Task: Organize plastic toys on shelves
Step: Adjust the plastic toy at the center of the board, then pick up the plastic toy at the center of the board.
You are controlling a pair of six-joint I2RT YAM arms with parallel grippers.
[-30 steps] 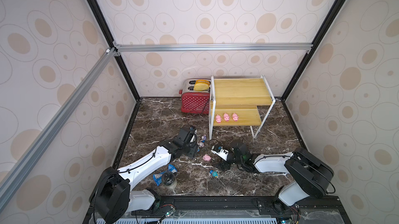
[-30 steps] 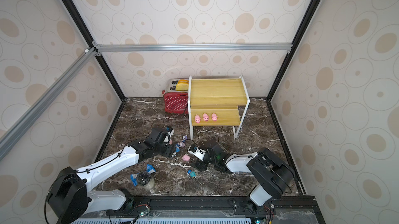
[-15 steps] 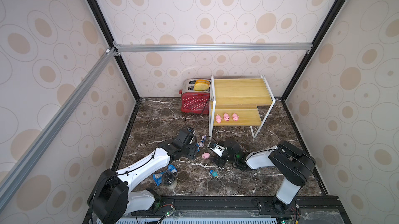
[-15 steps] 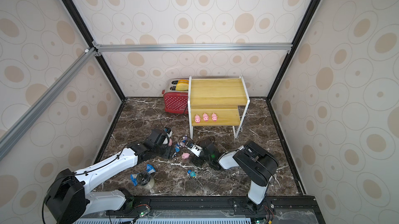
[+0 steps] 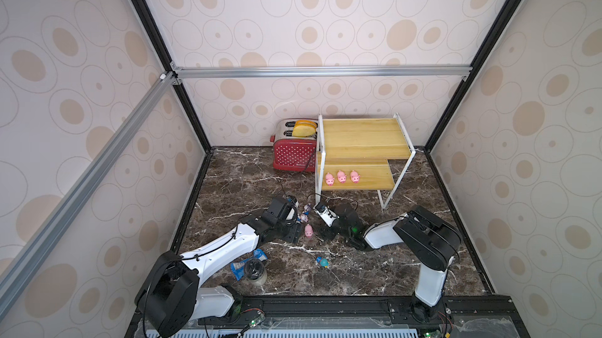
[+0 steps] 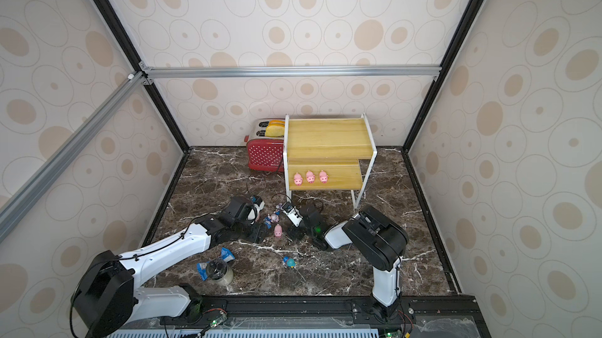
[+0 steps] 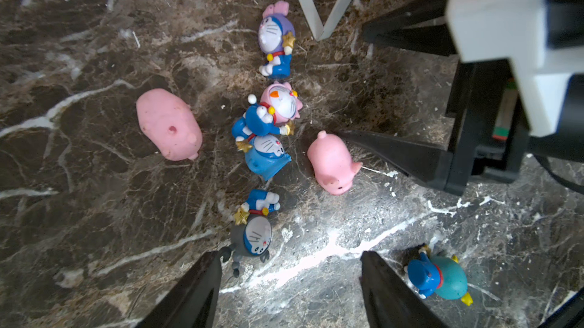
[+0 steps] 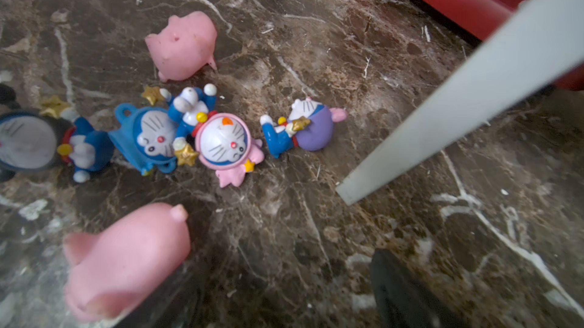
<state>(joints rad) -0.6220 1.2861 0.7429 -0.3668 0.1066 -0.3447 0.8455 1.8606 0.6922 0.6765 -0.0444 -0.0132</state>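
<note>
Next, I swing my right gripper back, straddle the pig's body (image 5: 308, 230), then lift it to the shelves, as the pink pig lies slanted outside my right gripper's finger.
The shelves (image 5: 365, 144) (image 6: 329, 144) stand at the back, with three pink pigs (image 5: 341, 176) on the lower board. On the marble floor lie several cartoon figurines (image 7: 268, 127) (image 8: 218, 140) in a row, with a pig (image 7: 169, 124) (image 8: 183, 45) on one side of them and another pig (image 7: 333, 162) (image 8: 126, 260) (image 5: 308, 230) on the other. My left gripper (image 7: 290, 266) (image 5: 294, 234) hovers open with bare floor between its fingers. A grey-hatted figurine (image 7: 252, 238) lies by one fingertip. My right gripper (image 8: 284, 294) (image 5: 322, 232) is open, and the second pig rests outside one finger.
A teal figurine (image 5: 323, 261) (image 7: 445, 279) lies apart, nearer the front. A dark-lidded jar (image 5: 255, 274) and a blue wrapper (image 5: 239, 266) sit under my left arm. The red toaster (image 5: 294, 154) stands left of the shelves, whose white leg (image 8: 458, 105) (image 7: 319, 10) is close to the toys.
My right arm has folded up at the elbow and its gripper has slid left, up to the pig by the figurines. The left arm has barely moved.
</note>
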